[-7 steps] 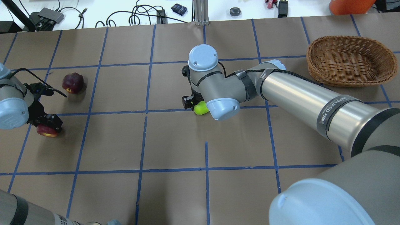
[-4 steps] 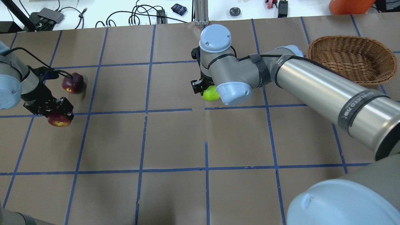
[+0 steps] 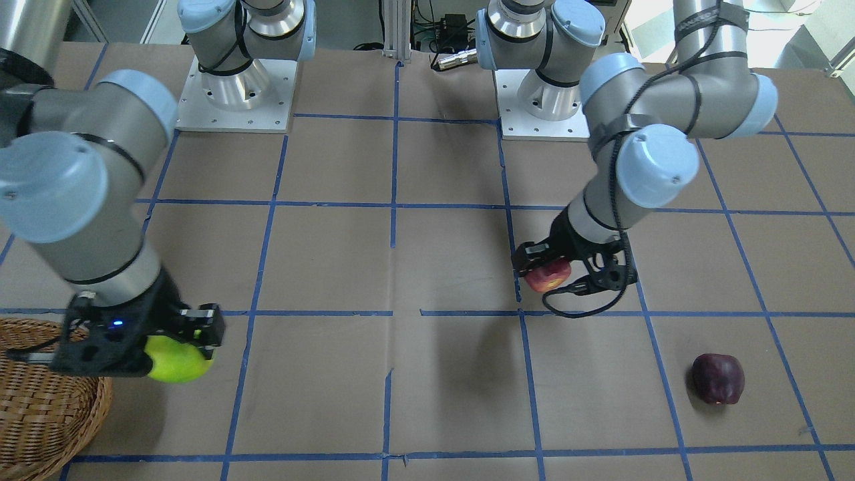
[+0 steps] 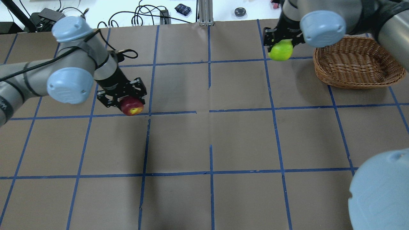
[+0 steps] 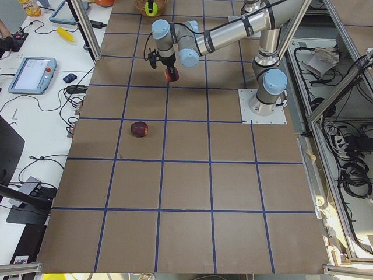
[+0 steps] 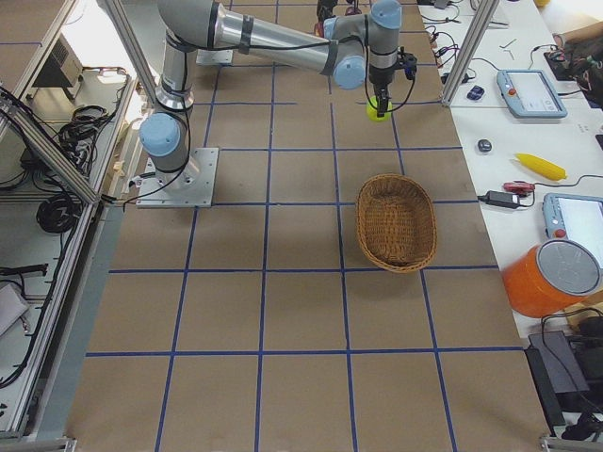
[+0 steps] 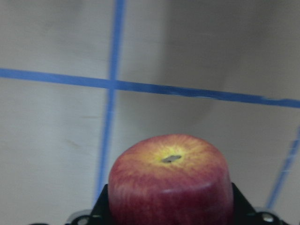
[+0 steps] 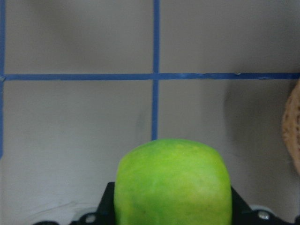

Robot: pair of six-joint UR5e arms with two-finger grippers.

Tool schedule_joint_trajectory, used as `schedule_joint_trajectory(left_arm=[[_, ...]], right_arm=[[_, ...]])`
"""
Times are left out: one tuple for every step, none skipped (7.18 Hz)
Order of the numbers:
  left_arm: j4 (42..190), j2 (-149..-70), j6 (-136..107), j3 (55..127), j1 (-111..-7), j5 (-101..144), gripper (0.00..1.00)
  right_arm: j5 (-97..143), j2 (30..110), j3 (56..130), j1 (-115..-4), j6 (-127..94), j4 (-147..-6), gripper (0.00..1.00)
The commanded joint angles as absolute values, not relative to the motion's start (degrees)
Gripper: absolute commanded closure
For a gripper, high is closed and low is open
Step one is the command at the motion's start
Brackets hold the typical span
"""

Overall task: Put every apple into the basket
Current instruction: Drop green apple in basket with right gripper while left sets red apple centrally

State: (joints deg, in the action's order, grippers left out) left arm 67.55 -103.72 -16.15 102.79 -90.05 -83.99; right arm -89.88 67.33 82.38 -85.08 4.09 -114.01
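The basket is on the side of the robot's right gripper, far from the red-yellow apple, so next the left gripper puts the apple down midway (image 3: 390, 312) for the right gripper.
My right gripper (image 4: 280, 44) is shut on a green apple (image 4: 281, 51) and holds it above the table, just left of the woven wicker basket (image 4: 354, 64). The basket holds nothing. The right wrist view shows the green apple (image 8: 173, 183) with the basket's rim (image 8: 293, 126) at its right edge. My left gripper (image 4: 126, 101) is shut on a red-yellow apple (image 4: 131, 107), lifted over the left-middle of the table. A dark red apple (image 3: 717, 379) lies on the table on my left side; my left arm hides it in the overhead view.
Brown paper with a blue tape grid covers the table (image 4: 211, 140). Cables and small devices (image 4: 150, 16) lie beyond the far edge. An orange container (image 6: 551, 278) stands off the table near the basket. The two arm bases (image 3: 234, 100) stand at my side.
Both arms have swung rightwards in the overhead view with their apples held. The right gripper has carried the green apple from mid-table to beside the basket. The left arm now hides the dark apple.
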Motion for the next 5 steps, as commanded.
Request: schedule_joint_trajectory(left_arm=[[55.8, -110.0, -28.1, 101.3, -102.1, -82.5, 0.83], [50.8, -113.4, -31.3, 101.4, -105.3, -82.6, 0.83], [48.0, -116.0, -32.1, 101.4, -107.7, -83.1, 0.82], [46.7, -117.6, -33.6, 101.3, -108.8, -83.1, 0.77], [43.6, -119.4, -35.6, 101.3, -109.8, -83.1, 0.55]], right_arm=[[-89.8, 66.0, 81.5, -68.8, 21.6, -115.2, 1.00], [-90.0, 63.8, 81.3, -64.3, 29.1, -118.9, 1.00], [-90.0, 60.7, 81.6, -60.6, 36.5, -123.6, 1.00], [-89.8, 57.4, 81.5, -56.8, 41.6, -126.6, 1.00], [-89.3, 55.3, 81.6, -54.9, 43.5, -127.4, 1.00]])
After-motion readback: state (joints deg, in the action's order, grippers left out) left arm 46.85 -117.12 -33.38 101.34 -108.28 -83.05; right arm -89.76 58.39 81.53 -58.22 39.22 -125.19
